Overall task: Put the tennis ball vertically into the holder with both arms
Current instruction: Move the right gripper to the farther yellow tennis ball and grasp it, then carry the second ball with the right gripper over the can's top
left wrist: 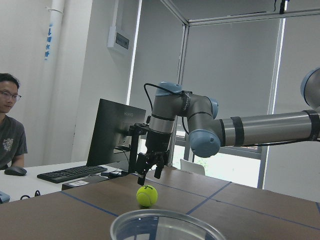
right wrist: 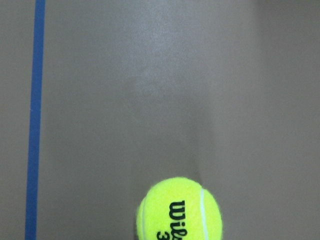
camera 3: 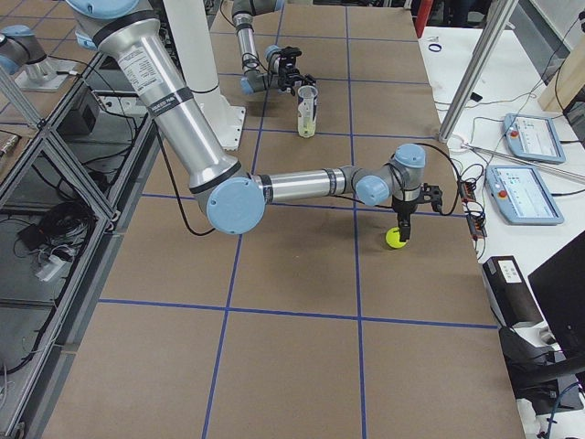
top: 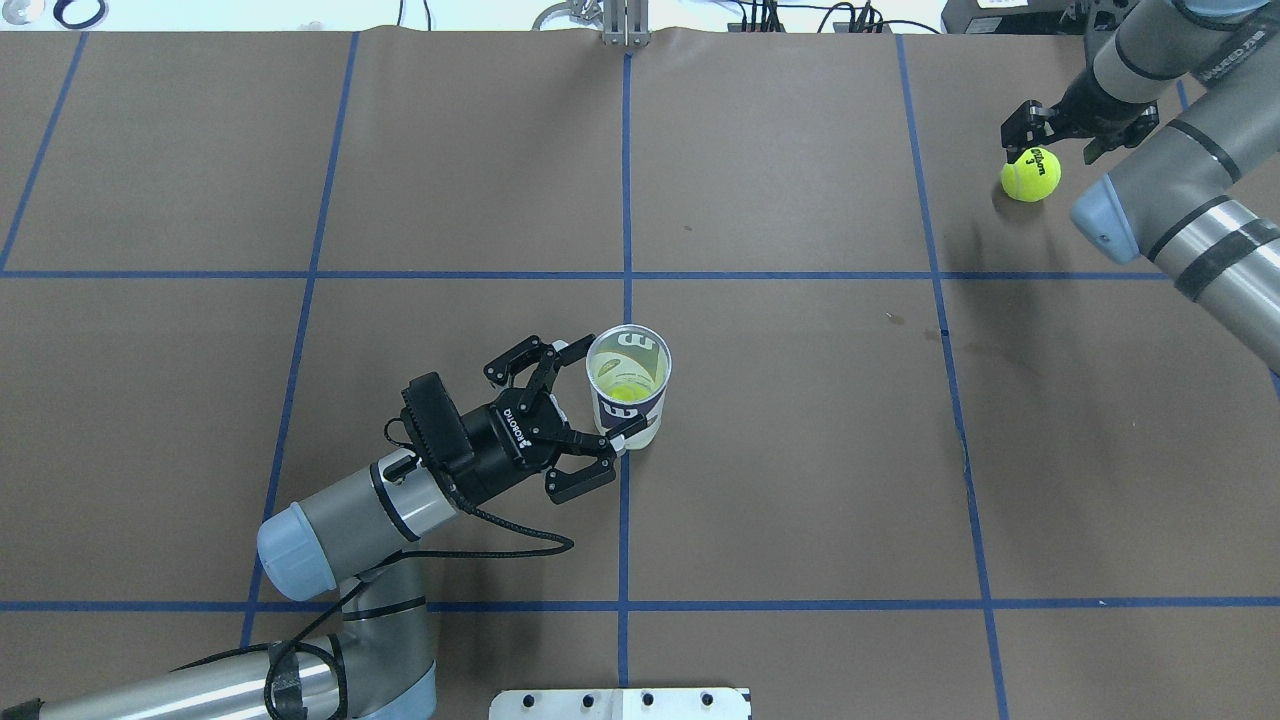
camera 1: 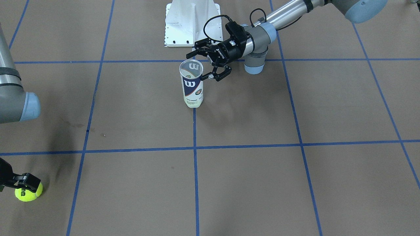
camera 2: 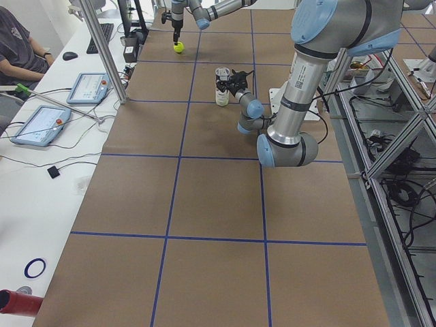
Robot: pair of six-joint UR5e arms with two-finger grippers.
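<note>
My left gripper will let the can shift and turn a little when I bring the tennis ball to the can's rim, because the gripper is open around the can.
The holder, a clear Wilson can with a navy label, stands upright near the table's middle; it also shows in the front view. A yellow ball lies at its bottom. My left gripper is open at the can's side, with one finger on each side of its upper part; it also shows in the front view. A loose tennis ball rests on the table at the far right. My right gripper hangs open just above it, pointing down. The right wrist view shows the ball with no fingers in sight.
The white pedestal base stands at the robot's edge behind the can. Blue tape lines cross the brown table. An operator sits at a desk with a monitor beyond the far end.
</note>
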